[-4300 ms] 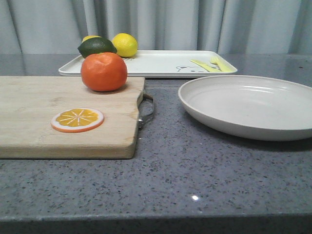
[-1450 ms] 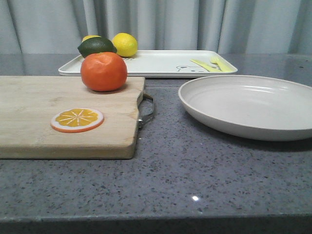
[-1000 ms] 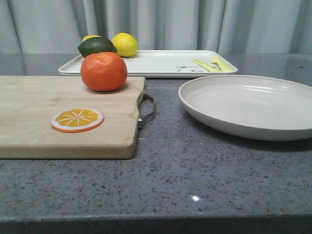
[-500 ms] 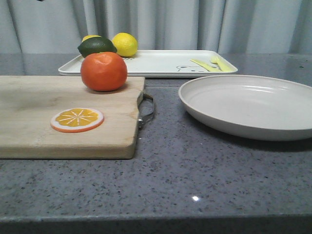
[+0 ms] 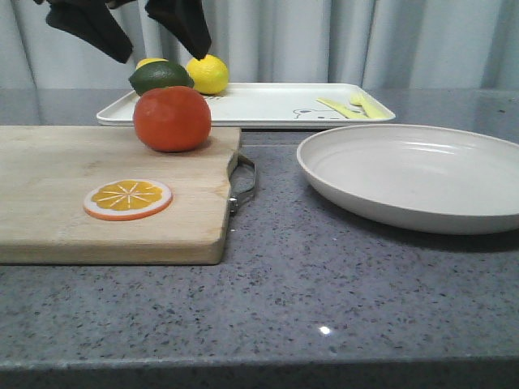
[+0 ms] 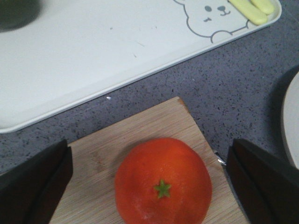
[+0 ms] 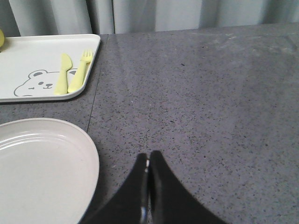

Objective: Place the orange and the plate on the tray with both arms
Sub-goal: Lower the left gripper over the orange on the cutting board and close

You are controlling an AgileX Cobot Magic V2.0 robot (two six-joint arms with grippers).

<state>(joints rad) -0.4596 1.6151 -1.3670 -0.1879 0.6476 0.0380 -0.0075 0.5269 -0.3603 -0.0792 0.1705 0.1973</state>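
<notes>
The orange fits in the gap between my left gripper's open fingers. I should keep going down until the fingers are at the orange's sides, one on either side, and then close.
The orange sits on the back right part of a wooden cutting board. My left gripper hangs open above it, black fingers spread wide. In the left wrist view the orange lies between the two fingers, untouched. The off-white plate rests on the counter at the right. The white tray with its bear drawing lies at the back. My right gripper is shut and empty over bare counter, just beside the plate; it does not show in the front view.
An orange slice lies on the board's front. A lemon and a dark green fruit sit on the tray's left end, a yellow fork and knife on its right end. A grey curtain hangs behind.
My left gripper has come down into the front view from above, open over the orange. The orange, plate and tray have not moved.
</notes>
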